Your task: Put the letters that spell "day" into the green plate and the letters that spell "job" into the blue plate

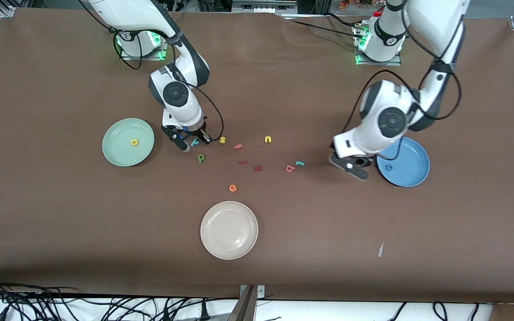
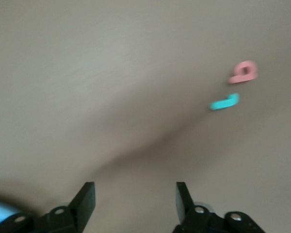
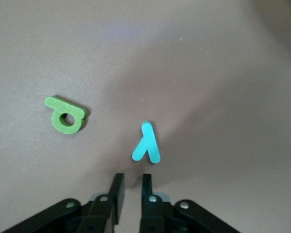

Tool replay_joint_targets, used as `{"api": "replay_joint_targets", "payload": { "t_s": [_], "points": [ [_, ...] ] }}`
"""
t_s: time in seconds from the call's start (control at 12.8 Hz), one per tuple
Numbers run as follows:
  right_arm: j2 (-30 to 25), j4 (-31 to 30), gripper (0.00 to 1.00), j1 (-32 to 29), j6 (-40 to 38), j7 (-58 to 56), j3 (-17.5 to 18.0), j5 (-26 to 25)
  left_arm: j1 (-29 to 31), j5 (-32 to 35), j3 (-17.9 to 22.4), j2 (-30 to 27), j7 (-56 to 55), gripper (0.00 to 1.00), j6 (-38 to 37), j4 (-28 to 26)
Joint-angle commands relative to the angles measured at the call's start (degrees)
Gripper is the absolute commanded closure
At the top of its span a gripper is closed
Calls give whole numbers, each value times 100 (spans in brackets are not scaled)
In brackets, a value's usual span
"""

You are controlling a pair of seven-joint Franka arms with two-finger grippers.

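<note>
The teal y's forked end is just ahead of the right gripper's almost closed fingers, so the robot should open them wider, reach forward and close them around its stem.
The teal y-shape lies flat on the table just ahead of my right gripper's fingertips. That gripper stands open by only a narrow gap, with nothing between its fingers. The green letter lies beside the y. A yellow round letter rests in the green plate. My left gripper hangs open and empty over the table beside the blue plate, which holds the blue "o". The salmon "b" and teal "j" lie together.
A yellow "s" and yellow "u" lie farther from the front camera than the dark red letters. An orange "e" lies between them and the cream-white plate.
</note>
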Motion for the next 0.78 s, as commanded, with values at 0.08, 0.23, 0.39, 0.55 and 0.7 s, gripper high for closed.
{"api": "replay_joint_targets", "payload": {
  "t_s": [0.08,0.23,0.39,0.55,0.7],
  "points": [
    [-68,59,1,1,-167,-34,-204,-163,-637,-80,79,410,-213,18,649,8],
    [-51,25,2,1,-158,-209,-282,-163,-902,-36,70,647,-196,16,1096,17],
    [-24,16,9,1,-158,-271,-292,-163,-1095,-18,70,885,-169,16,1178,253],
    [63,-2,31,1,-132,-516,-370,-172,-1149,217,70,1000,-143,16,1178,342],
    [72,7,65,10,-140,-544,-389,-163,-1149,500,70,1053,-160,16,1230,342]
  ]
}}
